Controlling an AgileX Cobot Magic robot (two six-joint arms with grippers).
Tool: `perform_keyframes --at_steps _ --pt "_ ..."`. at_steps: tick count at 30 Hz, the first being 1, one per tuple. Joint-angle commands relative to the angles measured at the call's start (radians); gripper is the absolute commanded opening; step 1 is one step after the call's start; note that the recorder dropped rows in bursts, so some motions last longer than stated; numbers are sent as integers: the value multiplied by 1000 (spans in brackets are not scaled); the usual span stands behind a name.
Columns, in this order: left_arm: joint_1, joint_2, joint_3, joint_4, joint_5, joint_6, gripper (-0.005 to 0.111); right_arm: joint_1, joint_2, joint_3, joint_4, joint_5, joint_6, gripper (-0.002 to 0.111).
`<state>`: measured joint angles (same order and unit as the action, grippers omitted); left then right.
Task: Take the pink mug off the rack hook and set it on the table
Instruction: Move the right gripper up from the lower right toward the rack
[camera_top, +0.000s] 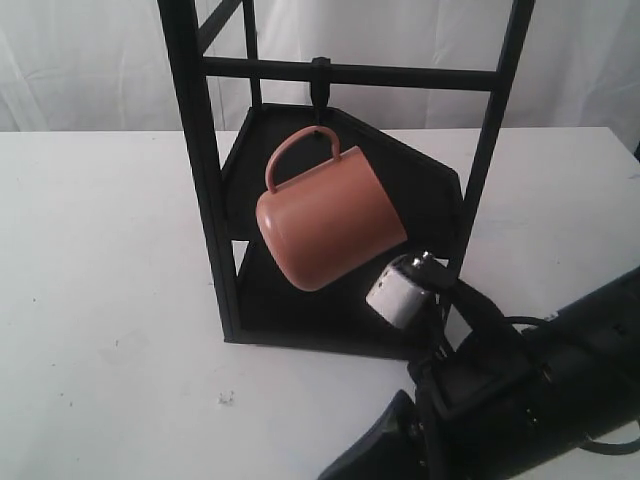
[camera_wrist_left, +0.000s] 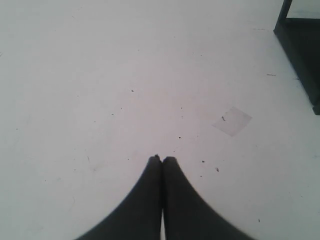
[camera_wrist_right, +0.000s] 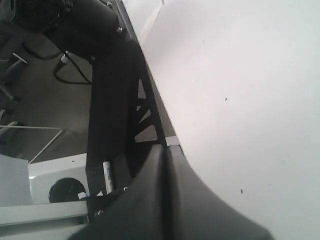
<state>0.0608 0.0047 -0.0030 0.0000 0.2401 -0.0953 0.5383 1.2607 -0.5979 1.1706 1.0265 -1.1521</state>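
Next, my right gripper rises, opens and grasps the pink mug by its rim (camera_top: 386, 194), as it points low and shut at the table's edge (camera_wrist_right: 169, 122), below the mug.
The pink mug (camera_top: 330, 222) hangs tilted by its loop handle from the small black rack hook (camera_top: 320, 100) on the rack's (camera_top: 200, 150) upper crossbar, in front of the two black shelves. No gripper touches it. My right arm (camera_top: 520, 390) lies low at the front right of the table (camera_top: 100, 250), just below the mug. My right gripper (camera_wrist_right: 165, 148) is shut and empty at the table's edge (camera_wrist_right: 172, 141). Over bare white table (camera_wrist_left: 100, 75), my left gripper (camera_wrist_left: 162, 159) is shut with nothing in it; it does not show in the exterior view.
A corner of the rack's base (camera_wrist_left: 300, 50) shows in the left wrist view, with a small clear scrap (camera_wrist_left: 231, 121) on the table near it. Past the table's edge, the right wrist view shows a black frame (camera_wrist_right: 115, 100) and floor.
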Motion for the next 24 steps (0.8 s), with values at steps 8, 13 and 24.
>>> perform_keyframes --at_steps 8,13,24 --pt "-5 -5 3 0 7 -1 0 202 77 -6 71 8 -165 0" --pt "-5 -5 3 0 7 -1 0 263 140 -6 90 68 -178 0" --pt "-5 -5 3 0 7 -1 0 368 173 -65 63 195 -296 3"
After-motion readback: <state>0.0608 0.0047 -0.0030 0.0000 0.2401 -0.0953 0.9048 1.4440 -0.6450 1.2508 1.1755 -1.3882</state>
